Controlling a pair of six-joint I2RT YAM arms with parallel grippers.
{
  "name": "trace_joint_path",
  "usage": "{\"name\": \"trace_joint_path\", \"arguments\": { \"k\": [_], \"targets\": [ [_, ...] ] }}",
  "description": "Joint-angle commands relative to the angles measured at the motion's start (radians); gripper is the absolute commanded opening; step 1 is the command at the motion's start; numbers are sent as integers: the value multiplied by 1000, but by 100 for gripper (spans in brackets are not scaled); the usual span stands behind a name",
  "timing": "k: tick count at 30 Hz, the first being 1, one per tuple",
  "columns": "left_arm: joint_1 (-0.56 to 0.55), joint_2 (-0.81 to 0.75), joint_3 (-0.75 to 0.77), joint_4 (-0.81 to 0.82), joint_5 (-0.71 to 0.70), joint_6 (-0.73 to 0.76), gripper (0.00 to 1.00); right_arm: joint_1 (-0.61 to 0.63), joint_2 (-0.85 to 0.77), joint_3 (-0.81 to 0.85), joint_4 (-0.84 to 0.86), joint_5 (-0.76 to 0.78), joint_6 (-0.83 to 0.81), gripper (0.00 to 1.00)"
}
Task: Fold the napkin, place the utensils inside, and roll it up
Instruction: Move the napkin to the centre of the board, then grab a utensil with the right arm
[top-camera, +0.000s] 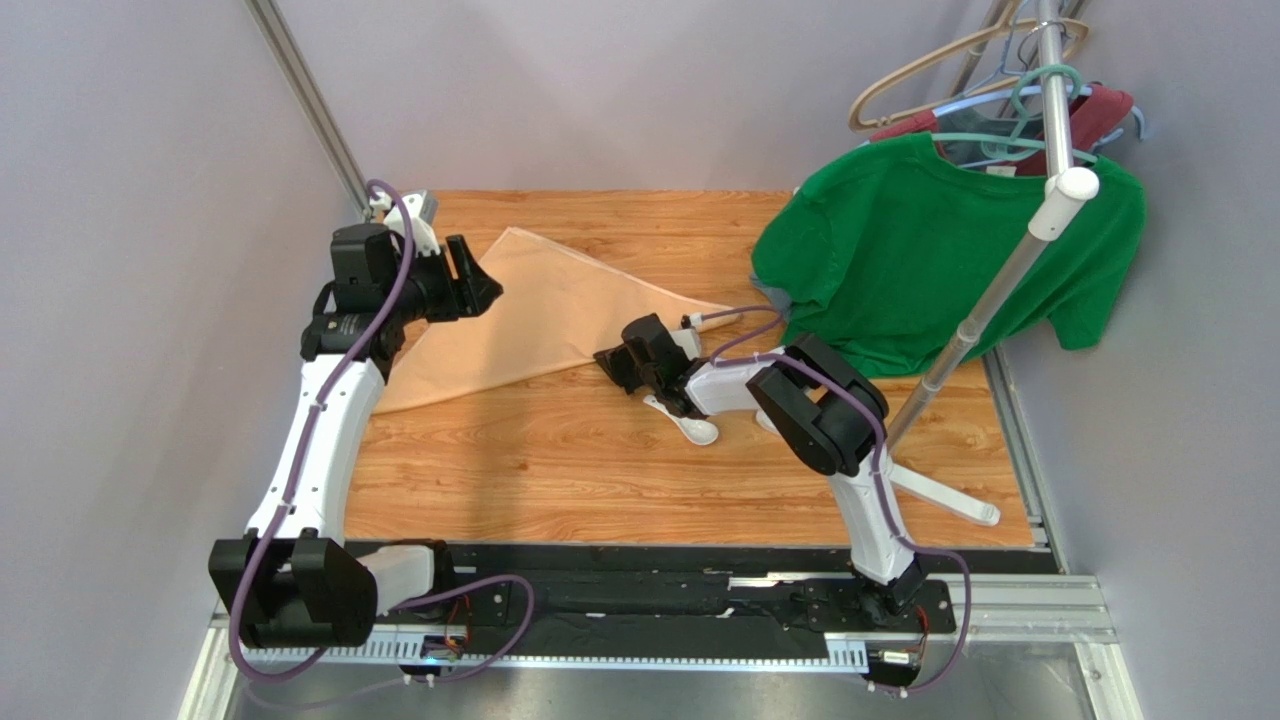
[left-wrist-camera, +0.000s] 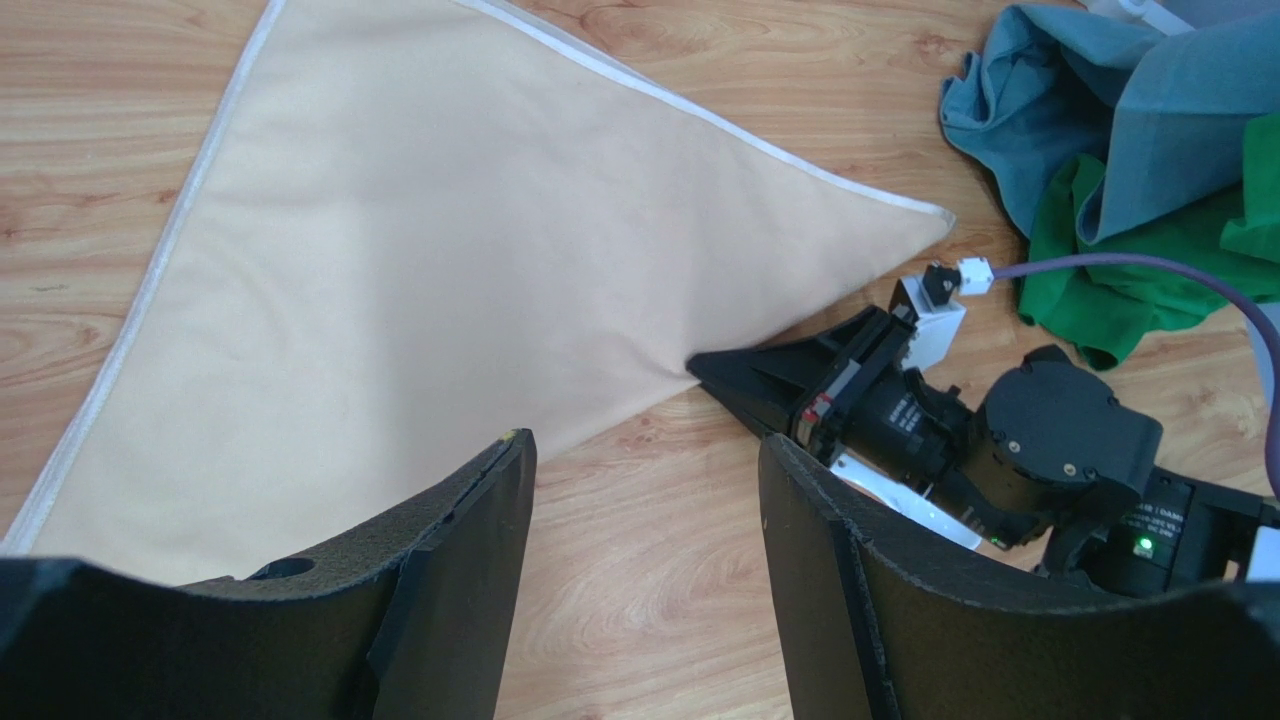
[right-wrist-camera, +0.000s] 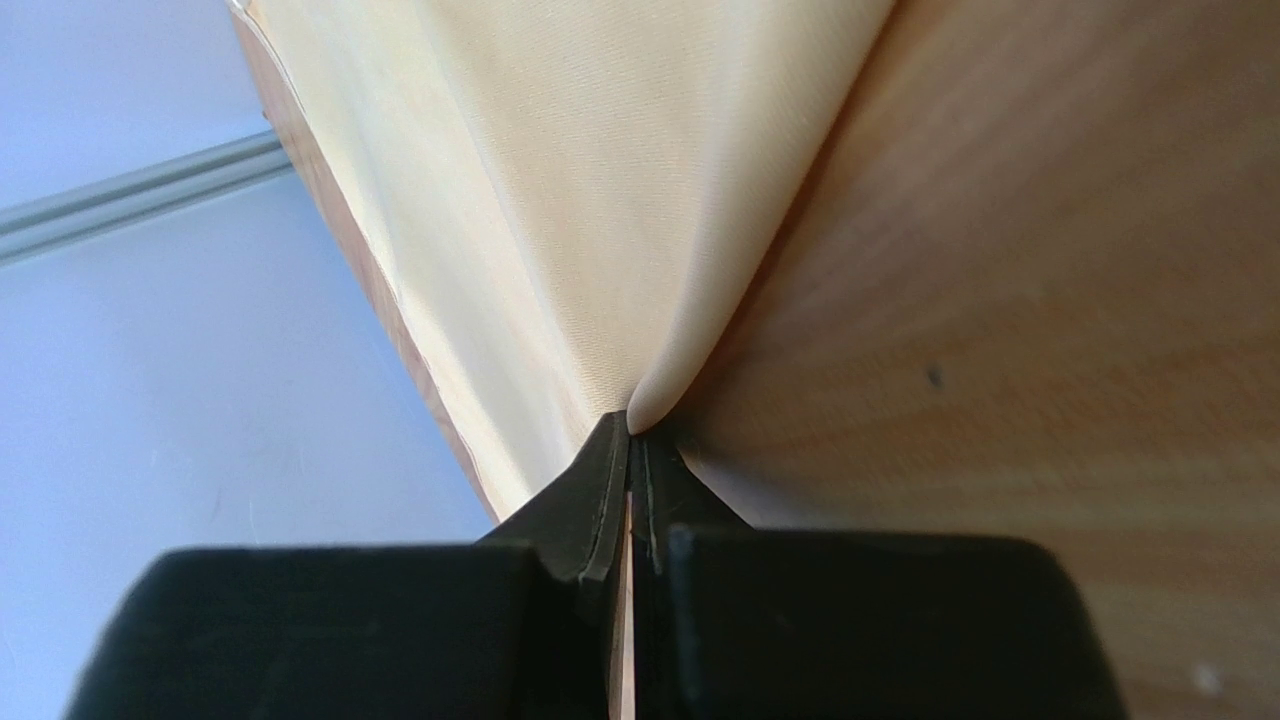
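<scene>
The middle of the napkin's near edge (top-camera: 588, 363) is pinched in my right gripper. I should keep pulling it toward me until the napkin's edge reaches the spoon's handle (top-camera: 657, 404), and then let go.
The peach-tan napkin (top-camera: 511, 315) lies folded into a triangle on the wooden table, with one point toward the green shirt. My right gripper (top-camera: 613, 365) is low on the table at the napkin's near edge, shut on a pinch of the napkin (right-wrist-camera: 601, 180); the jaws (right-wrist-camera: 631, 428) meet on the cloth. My left gripper (top-camera: 484, 282) hovers over the napkin's left part, open and empty. In the left wrist view its fingers (left-wrist-camera: 646, 443) frame bare wood, with the napkin (left-wrist-camera: 451, 255) beyond and the right gripper (left-wrist-camera: 706, 363) at the cloth's edge. A white spoon (top-camera: 694, 428) lies under the right arm.
A green T-shirt (top-camera: 932, 255) hangs from a rack at the back right, its hem reaching the table. The rack's pole (top-camera: 992, 300) slants down to white legs (top-camera: 939, 492) behind the right arm. Hangers (top-camera: 962, 75) sit on top. Grey walls close both sides.
</scene>
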Motion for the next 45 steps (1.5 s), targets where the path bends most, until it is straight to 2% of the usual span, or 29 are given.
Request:
{"name": "trace_joint_path", "arguments": {
  "k": [1,17,24,26,27,30,33,37,39,40,41,44,45],
  "targets": [
    [8,-30,0,31,-3,3,65,20,-13,-96,-123,-20,-58,0],
    [10,-35,-3,28,-18,9,65,70,-133,-304,-63,-46,-52,0],
    [10,-35,-2,27,-20,11,65,94,-165,-293,-89,-28,-110,1],
    [11,-33,-2,27,-15,10,65,94,-180,-282,-104,-23,-142,12],
    [10,-33,-3,28,-12,8,65,94,-188,-270,-106,-20,-182,32],
    [11,-27,0,28,3,5,66,100,-254,-259,-115,-14,-263,57],
    [10,-29,1,26,5,8,66,118,-361,-278,-89,-41,-404,65],
    [11,-50,1,30,-6,16,66,148,-539,-345,-123,-70,-568,67],
    [8,-61,0,39,11,11,66,136,-646,-377,-137,-127,-723,67],
    [10,-70,-3,46,26,14,66,128,-674,-368,-228,-138,-804,67],
    [6,-75,-3,45,44,14,71,120,-705,-354,-286,-141,-967,67],
    [6,-116,-9,43,22,22,71,100,-754,-258,-540,-126,-1234,66],
    [6,-127,-13,42,8,26,72,100,-753,-223,-599,-101,-1392,67]
  ]
}}
